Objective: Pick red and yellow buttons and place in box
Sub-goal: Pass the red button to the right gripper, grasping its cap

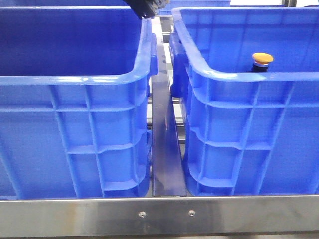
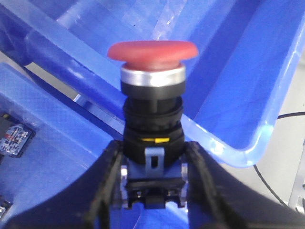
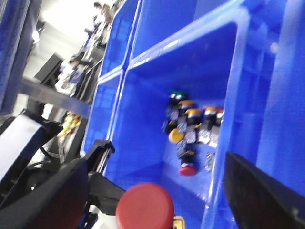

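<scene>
My right gripper should take the red button [image 2: 153, 102] by the cap [image 2: 152, 53] and put it at the yellow button's box, because my left gripper is holding it short of there.
My left gripper [image 2: 153, 148] is shut on the dark body of the red button [image 2: 152, 52] and holds it upright in the air above blue crate walls [image 2: 248, 71]. In the right wrist view the same red cap [image 3: 145, 207] shows between the wide-apart fingers of my open, empty right gripper [image 3: 152, 164]. A yellow button [image 1: 262, 59] stands inside the right blue box [image 1: 249, 77]. The left blue box [image 1: 75, 79] shows no contents from the front. A dark gripper part [image 1: 145, 7] hangs at the top above the gap between the boxes.
A blue crate [image 3: 143, 124] in the right wrist view holds several loose buttons [image 3: 190, 129] with yellow, red and green caps. A metal bar [image 1: 164, 144] runs between the two front boxes, and a steel rail [image 1: 159, 214] crosses the front edge.
</scene>
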Motion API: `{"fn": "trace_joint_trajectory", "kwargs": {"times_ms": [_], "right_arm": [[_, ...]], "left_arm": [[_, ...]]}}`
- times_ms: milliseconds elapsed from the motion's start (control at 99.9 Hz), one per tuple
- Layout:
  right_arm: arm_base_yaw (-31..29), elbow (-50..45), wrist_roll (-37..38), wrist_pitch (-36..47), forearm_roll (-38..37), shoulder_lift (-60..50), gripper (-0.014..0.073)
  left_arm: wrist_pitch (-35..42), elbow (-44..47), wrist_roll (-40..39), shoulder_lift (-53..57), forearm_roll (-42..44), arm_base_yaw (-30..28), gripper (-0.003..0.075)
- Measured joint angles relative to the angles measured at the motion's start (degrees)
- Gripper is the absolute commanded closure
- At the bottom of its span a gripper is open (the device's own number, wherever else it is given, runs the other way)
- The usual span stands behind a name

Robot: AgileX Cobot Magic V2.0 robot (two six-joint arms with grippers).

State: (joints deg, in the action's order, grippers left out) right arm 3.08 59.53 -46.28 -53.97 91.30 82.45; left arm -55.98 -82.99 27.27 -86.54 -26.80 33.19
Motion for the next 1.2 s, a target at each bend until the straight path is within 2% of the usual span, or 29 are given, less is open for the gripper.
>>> {"fn": "trace_joint_trajectory", "kwargs": {"times_ms": [140, 461, 531, 701, 801, 871, 991, 1041, 1091, 1201], "right_arm": [[1.45, 1.83, 0.46, -2.24, -0.65, 3.31, -0.0006], [5.51, 2.05, 0.7, -5.38, -6.42, 3.65, 0.0004], [5.59, 2.05, 0.7, -5.49, -6.55, 3.65, 0.0074], [5.59, 2.05, 0.7, -5.49, -6.64, 3.65, 0.0381], [5.59, 2.05, 0.7, -5.62, -6.64, 3.65, 0.0426], [5.59, 2.05, 0.7, -5.71, -6.67, 3.65, 0.0425], [5.59, 2.05, 0.7, -5.75, -6.78, 3.65, 0.0425], [5.59, 2.05, 0.7, -5.75, -6.92, 3.65, 0.0425], [5.47, 2.05, 0.7, -5.84, -6.95, 3.65, 0.0425], [2.98, 2.05, -1.38, -6.64, -7.05, 3.65, 0.0425]], "left_arm": [[0.0, -0.01, 0.0, 0.0, 0.0, 0.0, 0.0741], [0.0, 0.03, 0.09, 0.0, 0.0, 0.0, 0.0741], [0.0, 0.03, 0.09, 0.0, 0.0, 0.0, 0.074], [0.0, 0.03, 0.09, 0.0, 0.0, 0.0, 0.0729], [-0.1, 0.03, 0.09, 0.0, 0.0, 0.0, 0.0634], [-0.1, 0.03, 0.35, 0.0, 0.0, 0.0, 0.0514], [-0.17, 0.03, 0.6, 0.0, 0.0, 0.0, 0.0259], [-0.48, 0.03, 0.68, 0.0, 0.0, 0.0, 0.019], [-0.62, 0.03, 0.68, 0.0, 0.0, 0.0, 0.0159], [-1.29, 0.03, 0.68, 0.0, 0.0, 0.0, 0.0155]]}}
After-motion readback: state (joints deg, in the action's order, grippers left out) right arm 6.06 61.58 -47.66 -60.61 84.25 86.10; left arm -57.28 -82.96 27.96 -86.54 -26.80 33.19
